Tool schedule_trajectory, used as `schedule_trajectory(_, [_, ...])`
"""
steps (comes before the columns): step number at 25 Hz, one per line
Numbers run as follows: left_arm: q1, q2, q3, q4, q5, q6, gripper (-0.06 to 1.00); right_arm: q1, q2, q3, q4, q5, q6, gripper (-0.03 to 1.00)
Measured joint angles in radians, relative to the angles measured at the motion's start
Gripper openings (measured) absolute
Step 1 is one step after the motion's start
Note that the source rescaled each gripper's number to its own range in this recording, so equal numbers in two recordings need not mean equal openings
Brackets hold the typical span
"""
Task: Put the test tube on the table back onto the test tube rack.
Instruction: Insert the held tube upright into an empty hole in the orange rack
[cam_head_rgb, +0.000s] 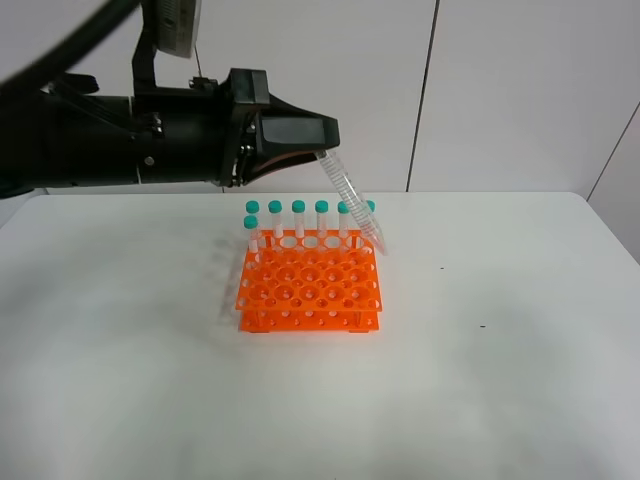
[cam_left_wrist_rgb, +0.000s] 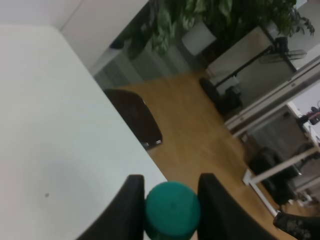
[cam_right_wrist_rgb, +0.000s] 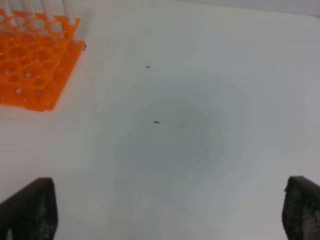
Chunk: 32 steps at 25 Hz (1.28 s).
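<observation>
The test tube slants with its tip over the rack's corner (cam_head_rgb: 376, 241), so next my left gripper swings it upright above the open holes (cam_head_rgb: 289, 243) by the capped tubes.
The orange test tube rack (cam_head_rgb: 309, 287) stands mid-table on the white table (cam_head_rgb: 500, 350); it also shows in the right wrist view (cam_right_wrist_rgb: 30, 65). Several teal-capped tubes (cam_head_rgb: 298, 222) stand upright in its back rows. My left gripper (cam_head_rgb: 318, 150) is shut on a clear test tube (cam_head_rgb: 352, 200), held tilted with its conical tip down over the rack's back right corner. The left wrist view shows the tube's teal cap (cam_left_wrist_rgb: 172, 210) between the black fingers (cam_left_wrist_rgb: 131, 207). My right gripper (cam_right_wrist_rgb: 167, 212) is open and empty above bare table to the right of the rack.
A few small dark specks (cam_right_wrist_rgb: 156, 122) lie on the table right of the rack. Beyond the table's edge the left wrist view shows a wooden floor, a dark chair (cam_left_wrist_rgb: 137, 117) and plants.
</observation>
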<state>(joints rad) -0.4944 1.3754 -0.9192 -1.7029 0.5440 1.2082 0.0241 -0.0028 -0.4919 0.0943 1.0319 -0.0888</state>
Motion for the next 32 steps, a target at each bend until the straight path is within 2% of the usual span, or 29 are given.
schedule_trajectory(7, [0.0,-0.072,0.0,0.111,-0.1,0.019,0.0,0.0,0.0,0.0,0.0,0.0,0.0,1.0])
schedule_trajectory(9, [-0.001,-0.089,0.0,0.179,-0.143,0.015,0.0,0.0,0.0,0.0,0.0,0.0,0.0,1.0])
schedule_trajectory(10, [-0.004,-0.1,0.0,0.243,-0.176,0.002,0.0,0.0,0.0,0.0,0.0,0.0,0.0,1.0])
schedule_trajectory(13, [-0.037,-0.119,0.0,0.526,-0.283,-0.131,0.0,0.0,0.0,0.0,0.0,0.0,0.0,1.0])
schedule_trajectory(19, [-0.159,-0.121,0.0,1.265,-0.501,-0.665,0.0,0.0,0.0,0.0,0.0,0.0,0.0,1.0])
schedule_trajectory(22, [-0.211,-0.116,0.0,1.487,-0.583,-0.846,0.0,0.0,0.0,0.0,0.0,0.0,0.0,1.0])
schedule_trajectory(25, [-0.219,-0.08,0.0,1.567,-0.639,-0.913,0.0,0.0,0.0,0.0,0.0,0.0,0.0,1.0])
schedule_trajectory(32, [-0.219,0.071,0.0,1.586,-0.771,-0.929,0.0,0.0,0.0,0.0,0.0,0.0,0.0,1.0])
